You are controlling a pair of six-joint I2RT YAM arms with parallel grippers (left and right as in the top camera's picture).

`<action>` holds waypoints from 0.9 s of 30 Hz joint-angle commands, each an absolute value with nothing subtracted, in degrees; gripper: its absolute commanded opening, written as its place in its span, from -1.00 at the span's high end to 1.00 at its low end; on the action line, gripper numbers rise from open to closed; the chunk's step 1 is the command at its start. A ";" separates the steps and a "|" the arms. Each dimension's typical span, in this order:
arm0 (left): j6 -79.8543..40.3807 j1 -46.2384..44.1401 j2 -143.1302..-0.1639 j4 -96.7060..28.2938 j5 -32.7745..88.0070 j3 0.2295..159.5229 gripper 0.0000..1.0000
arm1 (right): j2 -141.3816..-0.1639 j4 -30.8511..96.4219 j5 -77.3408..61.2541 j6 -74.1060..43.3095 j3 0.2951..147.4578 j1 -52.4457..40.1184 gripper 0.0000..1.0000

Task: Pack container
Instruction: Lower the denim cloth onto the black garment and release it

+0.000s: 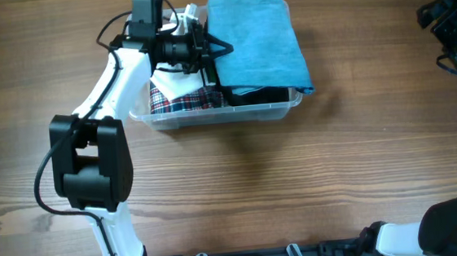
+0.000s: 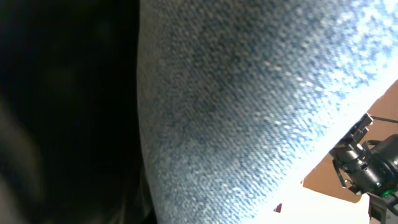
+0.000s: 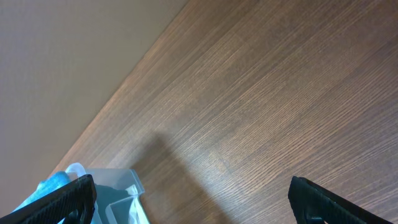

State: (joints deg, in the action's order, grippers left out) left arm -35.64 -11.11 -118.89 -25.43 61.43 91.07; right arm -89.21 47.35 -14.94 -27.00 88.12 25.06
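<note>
Next, I back my left gripper out from the cloth's inner edge and press the cloth down (image 1: 254,40) from above, because the blue cloth's corner (image 1: 303,84) hangs over the container's rim.
The clear container (image 1: 156,117) stands at the back middle of the table, filled with folded garments. A blue cloth (image 1: 254,40) lies on top at the right and overhangs the rim; a red plaid garment (image 1: 179,101) and a black one (image 1: 259,96) show below it. My left gripper (image 1: 221,49) is inside the container against the blue cloth's left edge. In the left wrist view the blue cloth (image 2: 249,106) covers about half the picture and hides the fingers. My right gripper (image 3: 193,202) is open and empty over bare table, far right of the container (image 3: 127,183).
The wooden table (image 1: 299,188) spreads in front of and to the right of the container. The right arm (image 1: 452,24) is near the back right edge; it also shows in the left wrist view (image 2: 367,165).
</note>
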 commanded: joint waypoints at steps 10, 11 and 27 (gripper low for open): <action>-26.98 -8.16 -118.41 -28.29 64.03 90.21 -0.99 | -89.91 47.22 -14.59 -27.42 88.01 24.82 -1.00; -27.05 -8.29 -118.41 -26.81 66.46 90.24 -0.99 | -89.91 47.20 -14.59 -27.40 88.01 24.82 -0.99; -26.70 -12.38 -105.84 -26.65 59.09 92.86 -0.99 | -89.91 47.22 -14.59 -27.40 88.01 24.82 -1.00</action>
